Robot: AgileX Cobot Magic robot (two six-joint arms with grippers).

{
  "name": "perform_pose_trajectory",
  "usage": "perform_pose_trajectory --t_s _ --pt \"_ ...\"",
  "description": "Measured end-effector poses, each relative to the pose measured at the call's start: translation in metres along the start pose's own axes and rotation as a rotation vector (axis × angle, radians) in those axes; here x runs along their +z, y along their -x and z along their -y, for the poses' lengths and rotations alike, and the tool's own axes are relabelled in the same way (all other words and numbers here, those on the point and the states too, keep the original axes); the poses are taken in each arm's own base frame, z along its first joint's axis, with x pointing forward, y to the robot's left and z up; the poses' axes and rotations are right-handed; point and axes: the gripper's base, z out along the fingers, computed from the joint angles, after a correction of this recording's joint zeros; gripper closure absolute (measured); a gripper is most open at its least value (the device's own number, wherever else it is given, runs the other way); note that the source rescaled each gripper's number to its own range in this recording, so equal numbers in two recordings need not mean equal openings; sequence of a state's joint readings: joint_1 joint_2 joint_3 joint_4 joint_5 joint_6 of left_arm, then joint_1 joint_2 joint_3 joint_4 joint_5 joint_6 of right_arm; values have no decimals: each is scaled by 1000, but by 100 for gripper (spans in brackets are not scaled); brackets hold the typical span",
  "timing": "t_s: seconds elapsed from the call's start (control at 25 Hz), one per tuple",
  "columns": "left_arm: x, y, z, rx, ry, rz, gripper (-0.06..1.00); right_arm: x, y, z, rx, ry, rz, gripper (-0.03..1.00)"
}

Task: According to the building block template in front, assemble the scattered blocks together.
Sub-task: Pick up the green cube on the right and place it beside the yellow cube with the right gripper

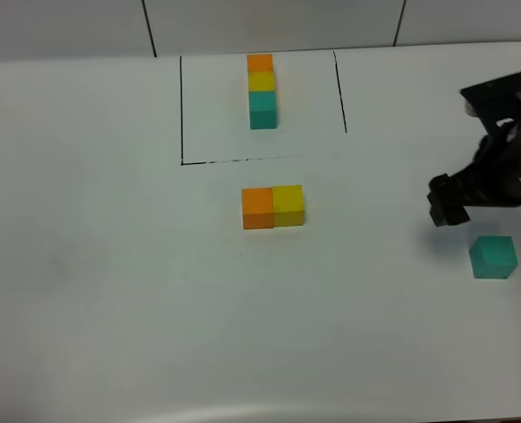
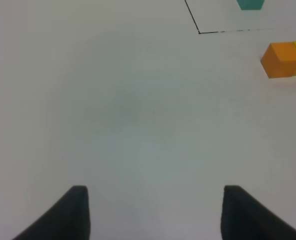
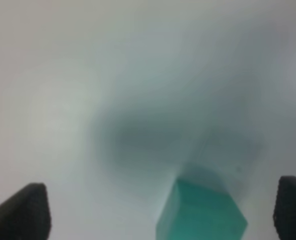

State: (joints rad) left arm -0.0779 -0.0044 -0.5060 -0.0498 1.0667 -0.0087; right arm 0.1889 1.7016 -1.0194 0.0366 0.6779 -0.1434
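The teal block is alone on the table, lower than my right gripper's open fingers. I should keep going down toward it until the fingers are on either side of it.
The building block template is a row of orange, yellow and teal cubes inside a thin black outline at the far middle of the table. Two of the scattered blocks touch side by side at the centre: orange on the left and yellow on the right. The teal block lies alone at the right. My right gripper hovers just up-left of it, open. In the right wrist view the teal block sits between the spread fingers. My left gripper is open over bare table, with the orange block far off.
The white table runs to a wall at the back. The right arm's dark body stands over the right edge. The left arm is out of the exterior high view.
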Motion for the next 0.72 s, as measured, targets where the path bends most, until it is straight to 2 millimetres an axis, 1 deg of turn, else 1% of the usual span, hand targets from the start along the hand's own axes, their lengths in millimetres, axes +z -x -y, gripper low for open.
perform_pose_trajectory --t_s 0.08,0.24,0.36,0.56,0.6,0.64,0.68,0.72 --pt "0 0 0 0 0 0 69 5 -18 10 60 -8 -33 16" --pt "0 0 0 0 0 0 69 18 -39 23 121 -19 -66 17" --pt "0 0 0 0 0 0 69 29 -44 27 145 -18 -79 19" --pt "0 0 0 0 0 0 69 46 -44 29 158 -16 -88 22" --pt "0 0 0 0 0 0 69 48 -44 29 159 -17 -87 26" --pt "0 0 0 0 0 0 69 50 -44 29 159 -18 -84 32" --pt "0 0 0 0 0 0 69 51 -44 29 159 -18 -84 43" --pt "0 0 0 0 0 0 69 51 -44 29 158 -18 -85 59"
